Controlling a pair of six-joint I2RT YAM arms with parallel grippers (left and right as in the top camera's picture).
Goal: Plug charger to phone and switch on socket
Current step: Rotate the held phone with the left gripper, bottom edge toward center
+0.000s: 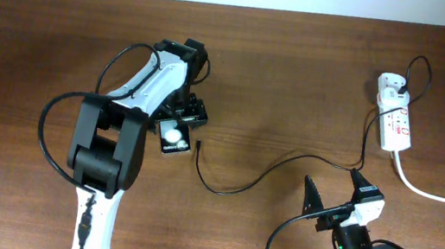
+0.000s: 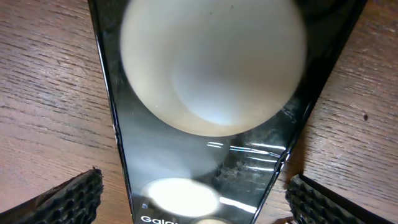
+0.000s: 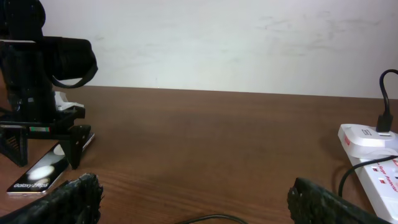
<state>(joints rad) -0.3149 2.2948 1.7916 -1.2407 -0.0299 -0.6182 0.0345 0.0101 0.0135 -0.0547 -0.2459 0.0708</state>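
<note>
The phone [image 1: 173, 137] and plug tip [image 1: 199, 145] are both a long way from the robot's right gripper, so next the left gripper picks up the phone and passes it over first.
The black phone [image 1: 173, 140] lies flat on the table with white round blobs on its face. It fills the left wrist view [image 2: 205, 155] and shows at the left of the right wrist view [image 3: 38, 175]. My left gripper [image 1: 179, 124] is open right above it, with a finger on each side of the phone [image 2: 199, 208] and a gap at both. The charger's thin black cable [image 1: 287, 164] runs from the white adapter [image 1: 390, 83] to its plug tip [image 1: 199, 146], which lies just right of the phone. The adapter sits in the white socket strip [image 1: 397, 127]. My right gripper [image 1: 335, 195] is open and empty near the front edge [image 3: 199, 205].
The strip's thick white cord [image 1: 439, 195] runs off to the right. The cable crosses the table just ahead of my right fingers [image 3: 211, 218]. The left arm [image 3: 37, 74] stands over the phone. A pale wall lies beyond the table's far edge.
</note>
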